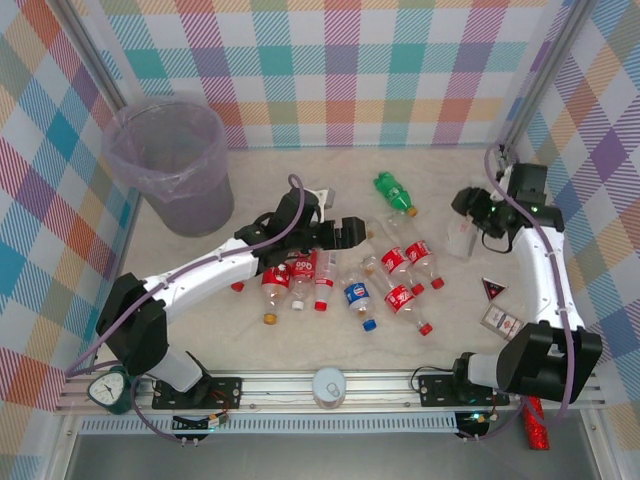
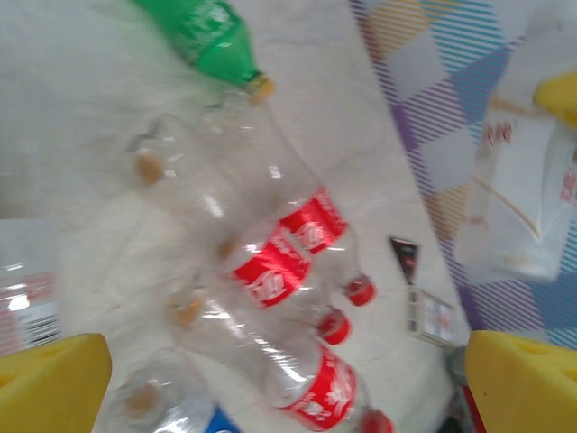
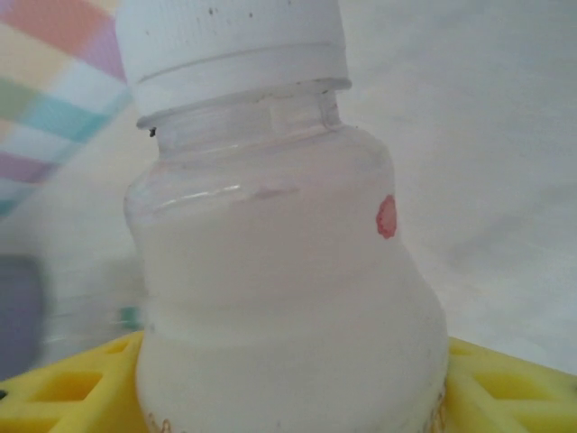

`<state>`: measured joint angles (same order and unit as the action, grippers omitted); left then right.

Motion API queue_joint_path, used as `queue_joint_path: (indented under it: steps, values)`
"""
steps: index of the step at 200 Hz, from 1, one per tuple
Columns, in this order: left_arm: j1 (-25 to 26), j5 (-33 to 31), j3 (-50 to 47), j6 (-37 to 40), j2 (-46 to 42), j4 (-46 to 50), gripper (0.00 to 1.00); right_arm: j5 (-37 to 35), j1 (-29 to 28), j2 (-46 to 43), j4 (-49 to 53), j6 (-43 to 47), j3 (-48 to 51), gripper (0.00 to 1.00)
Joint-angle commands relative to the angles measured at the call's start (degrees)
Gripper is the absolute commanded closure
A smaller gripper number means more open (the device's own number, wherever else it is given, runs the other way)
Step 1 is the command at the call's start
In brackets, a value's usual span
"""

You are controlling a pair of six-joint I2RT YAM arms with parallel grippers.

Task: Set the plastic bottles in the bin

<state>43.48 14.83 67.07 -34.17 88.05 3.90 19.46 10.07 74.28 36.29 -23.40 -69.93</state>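
Observation:
My gripper will find an empty bin [image 1: 165, 140] when it carries the whitish bottle over, because the bin's see-through side [image 1: 190, 205] shows even grey near its base.
Several clear plastic bottles with red labels and caps [image 1: 395, 262] lie in a cluster mid-table, with a blue-labelled one [image 1: 357, 295] among them and an all-green one [image 1: 395, 193] behind them. My left gripper [image 1: 347, 232] hovers open over the cluster; in its wrist view the red-labelled bottles [image 2: 270, 271] and the green bottle [image 2: 203, 36] lie below the spread yellow fingers [image 2: 54, 383]. At the right, my right gripper [image 1: 468, 215] is shut on a whitish bottle with a white cap [image 3: 270, 271], pressed between both yellow fingers [image 3: 72, 388]. The bin [image 1: 190, 200] stands at the far left.
Two small cards [image 1: 493, 290] [image 1: 500, 320] lie near the right arm. A round white object [image 1: 328, 385] and a dial [image 1: 105, 388] sit on the front rail. Checkered walls enclose the table on three sides.

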Motion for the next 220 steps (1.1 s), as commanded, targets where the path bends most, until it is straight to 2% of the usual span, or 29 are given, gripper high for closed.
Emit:
queue_joint_path:
  steps: [1,30,40,54,92,120,144,154,206,220]
  values:
    - [0.7,10.0,1.6,-1.7,0.9,-9.5,0.0,20.4,-1.4,0.6,-10.6,-7.6,1.1,0.38]
    - [0.8,14.2,5.7,-1.3,4.1,-10.8,0.0,23.2,-7.2,-1.7,-25.6,-13.4,7.6,0.38]
    - [1.0,15.6,7.1,-1.2,5.5,-11.3,0.0,26.2,-7.6,-2.0,-29.7,-15.5,10.2,0.39]
    - [1.6,16.4,8.9,-0.4,7.0,-10.4,0.01,27.6,-7.7,-1.2,-29.4,-15.8,10.5,0.39]
    - [2.5,13.1,12.0,0.5,9.8,-8.9,0.04,31.7,-9.3,1.3,-30.1,-16.5,5.9,0.38]
    - [2.5,11.1,15.7,3.5,11.5,-7.1,0.01,32.8,-11.8,2.8,-33.0,-18.4,5.1,0.38]
    - [2.5,15.6,20.7,3.6,15.5,-6.9,0.0,32.2,-13.8,3.0,-35.0,-20.0,5.5,0.38]
    - [2.5,15.6,22.4,3.9,16.6,-5.9,0.0,32.2,-14.4,2.9,-34.9,-19.9,5.5,0.38]
    - [2.5,13.1,18.3,2.6,15.0,-9.5,0.31,32.4,-14.6,4.3,-35.0,-19.5,4.5,0.38]
    - [2.5,12.4,17.3,2.5,13.9,-9.4,0.36,32.1,-14.7,4.4,-35.1,-19.5,4.1,0.37]
